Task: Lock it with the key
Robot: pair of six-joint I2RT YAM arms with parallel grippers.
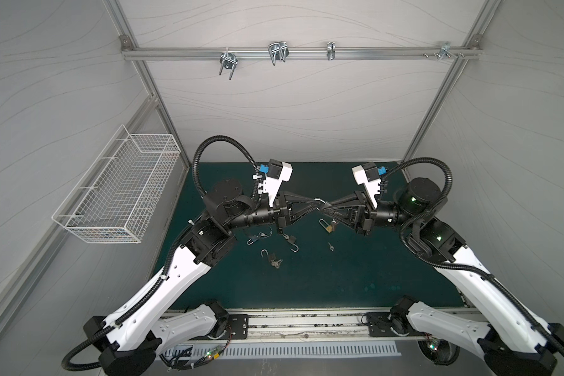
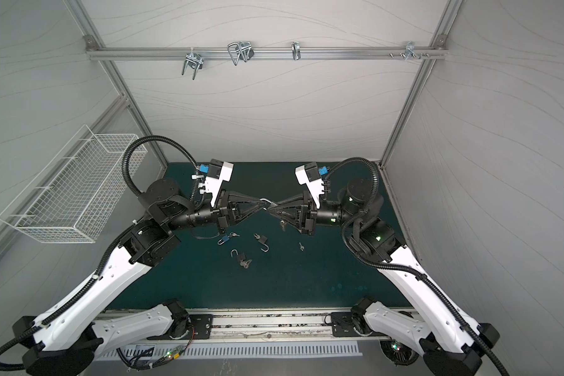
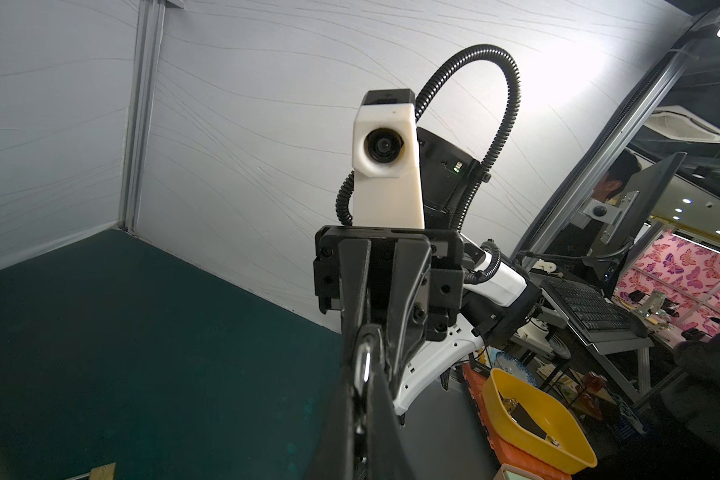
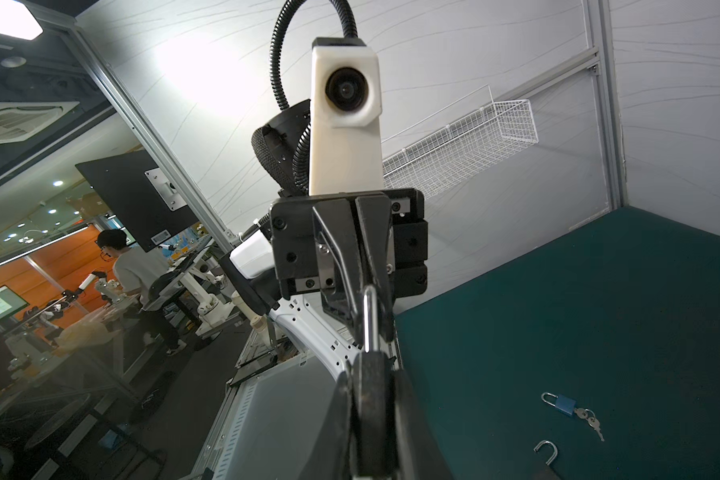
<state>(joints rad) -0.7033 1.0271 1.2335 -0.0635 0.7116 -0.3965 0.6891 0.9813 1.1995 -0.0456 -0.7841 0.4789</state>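
Observation:
The dark padlock's shackle [image 1: 322, 201] lies at a slant across the left gripper's fingers, so the left gripper should open, move back and grip the shackle's rounded end [image 2: 265, 200] straight on.
A dark padlock [image 4: 368, 399] is held in mid-air above the green mat [image 1: 339, 280], between the two grippers. My right gripper [image 1: 325, 208] [image 4: 368, 374] is shut on its body. The silver shackle [image 4: 369, 320] [image 3: 364, 363] points at my left gripper [image 1: 316, 203] [image 3: 364, 374], which is shut on it. The two grippers meet tip to tip in both top views. A small key [image 2: 283, 224] shows just under the right gripper; I cannot tell whether it hangs from the held lock. Another loose key [image 1: 330, 246] lies on the mat.
On the mat lie a blue padlock with keys [image 2: 223, 240] [image 4: 560, 402], a dark padlock with an open shackle [image 1: 292, 242], a third padlock with keys [image 1: 271, 257] and a brass padlock [image 1: 328, 227]. A wire basket [image 1: 121, 188] hangs on the left wall. Hooks [image 1: 277, 53] hang on the back rail.

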